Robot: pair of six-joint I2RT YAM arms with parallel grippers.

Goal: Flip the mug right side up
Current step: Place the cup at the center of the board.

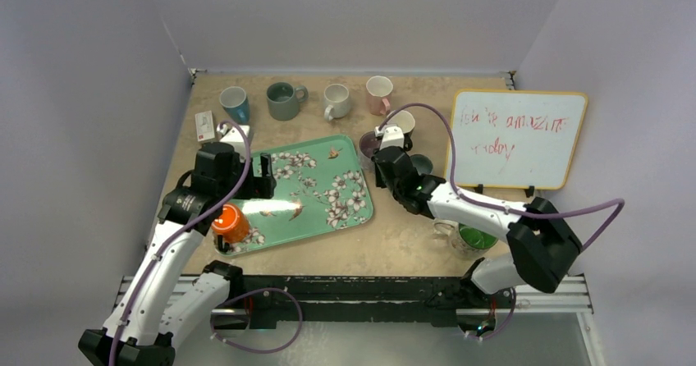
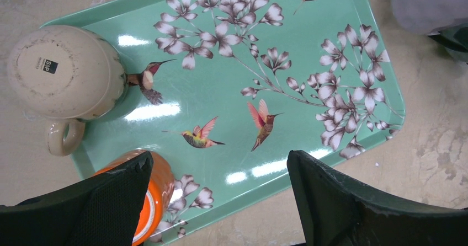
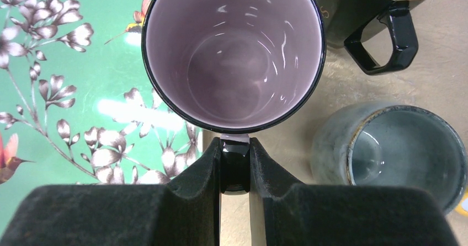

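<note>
My right gripper is lowering the held mug [image 1: 369,143], with the mug's opening up, above the free spot [image 3: 281,141] next to the green tray. It now goes down until the mug stands, then lets go.
A lilac mug with a black rim and handle is mouth up at the right edge of the green flowered tray [image 3: 66,64]. My right gripper [image 3: 235,153] is shut on its black handle [image 3: 235,171]. In the top view the mug [image 1: 368,144] sits just left of the right gripper [image 1: 386,151]. I cannot tell if it rests on the table. A cream mug [image 2: 66,72] stands upside down on the tray's far left corner. My left gripper [image 2: 219,158] is open and empty above the tray's near edge, beside an orange mug [image 2: 157,188].
Four mugs line the back: blue [image 1: 234,102], grey-green [image 1: 283,100], white [image 1: 336,101], pink [image 1: 378,93]. A black mug [image 3: 381,25] and a grey-blue cup [image 3: 397,152] stand close right of the held mug. A whiteboard [image 1: 517,139] and a glass mug [image 1: 468,239] are at the right.
</note>
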